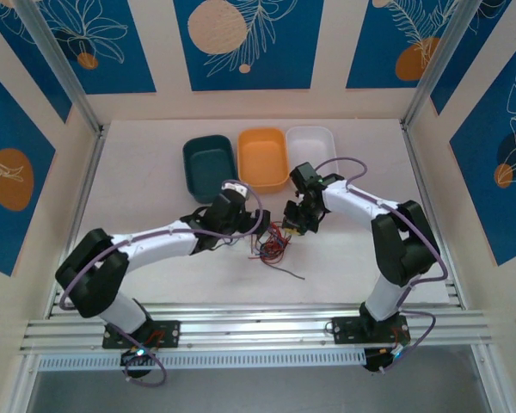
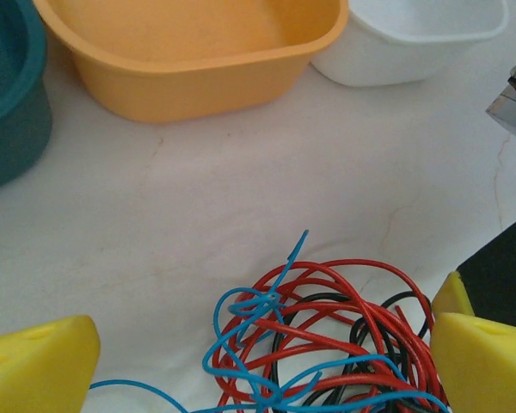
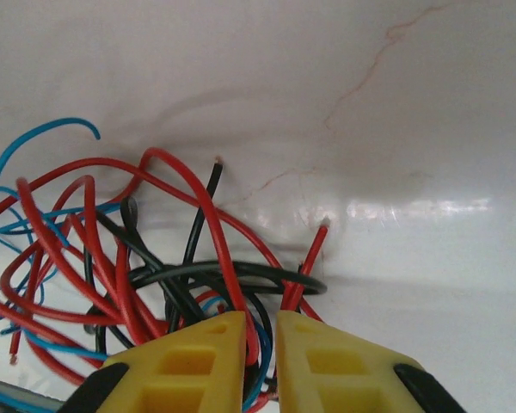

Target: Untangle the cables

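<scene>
The blue wires [image 2: 277, 399] loop through the red wires [image 2: 256, 320] that my right gripper is pinching. My left gripper should grab the blue wires and pull them clear.
The cables [image 1: 274, 244] form a tangle of thin red, black and blue wires on the white table between the two arms. In the left wrist view the tangle [image 2: 327, 335] lies between my left gripper's [image 2: 258, 370] yellow fingers [image 2: 36, 363], which stand wide open on either side of it. My left gripper [image 1: 254, 231] sits just left of the bundle. My right gripper [image 1: 294, 222] comes in from the upper right. Its yellow fingers [image 3: 189, 361] are nearly closed, pinching red and black strands [image 3: 260, 331] of the tangle [image 3: 138, 258].
Three bins stand in a row behind the cables: teal [image 1: 209, 163], orange [image 1: 263, 157] and white [image 1: 312, 144]. One dark strand [image 1: 291, 273] trails off toward the front of the table. The orange bin [image 2: 198, 52] is close ahead of the left wrist.
</scene>
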Robot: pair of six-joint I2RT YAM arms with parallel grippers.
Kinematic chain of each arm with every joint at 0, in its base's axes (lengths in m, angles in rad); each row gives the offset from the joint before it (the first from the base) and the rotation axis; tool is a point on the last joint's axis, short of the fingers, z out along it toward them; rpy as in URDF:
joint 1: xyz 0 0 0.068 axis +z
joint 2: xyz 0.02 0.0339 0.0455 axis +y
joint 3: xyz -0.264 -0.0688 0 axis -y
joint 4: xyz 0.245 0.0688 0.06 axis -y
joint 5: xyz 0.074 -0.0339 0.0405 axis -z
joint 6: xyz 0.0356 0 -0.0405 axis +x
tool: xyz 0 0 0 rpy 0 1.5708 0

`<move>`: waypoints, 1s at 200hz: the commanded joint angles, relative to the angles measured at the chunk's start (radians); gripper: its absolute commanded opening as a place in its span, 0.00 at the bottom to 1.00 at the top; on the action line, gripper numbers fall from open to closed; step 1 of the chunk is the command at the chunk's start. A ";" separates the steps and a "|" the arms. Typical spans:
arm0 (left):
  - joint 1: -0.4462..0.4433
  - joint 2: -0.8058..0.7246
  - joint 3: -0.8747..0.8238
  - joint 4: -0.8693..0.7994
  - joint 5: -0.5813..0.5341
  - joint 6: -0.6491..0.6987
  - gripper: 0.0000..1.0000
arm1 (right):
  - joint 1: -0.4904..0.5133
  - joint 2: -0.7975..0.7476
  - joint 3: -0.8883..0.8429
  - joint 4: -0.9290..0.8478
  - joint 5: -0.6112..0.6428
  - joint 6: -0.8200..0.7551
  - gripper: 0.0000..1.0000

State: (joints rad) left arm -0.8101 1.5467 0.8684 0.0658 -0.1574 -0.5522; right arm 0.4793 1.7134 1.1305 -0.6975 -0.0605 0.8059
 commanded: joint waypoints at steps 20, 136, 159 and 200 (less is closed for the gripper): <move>-0.008 0.058 0.032 -0.058 0.000 -0.026 1.00 | -0.001 0.038 0.008 0.032 -0.044 0.007 0.18; -0.009 0.117 -0.021 -0.025 0.015 -0.082 0.78 | 0.009 0.002 -0.042 0.074 -0.059 0.012 0.24; -0.008 0.121 -0.026 -0.017 0.019 -0.086 0.73 | 0.009 0.009 -0.058 0.089 -0.069 0.016 0.21; -0.007 0.123 -0.043 -0.002 0.031 -0.093 0.59 | 0.019 -0.027 -0.050 0.094 -0.079 0.007 0.03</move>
State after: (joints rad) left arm -0.8101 1.6535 0.8486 0.0525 -0.1448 -0.6384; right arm 0.4858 1.7428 1.0767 -0.5922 -0.1131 0.8177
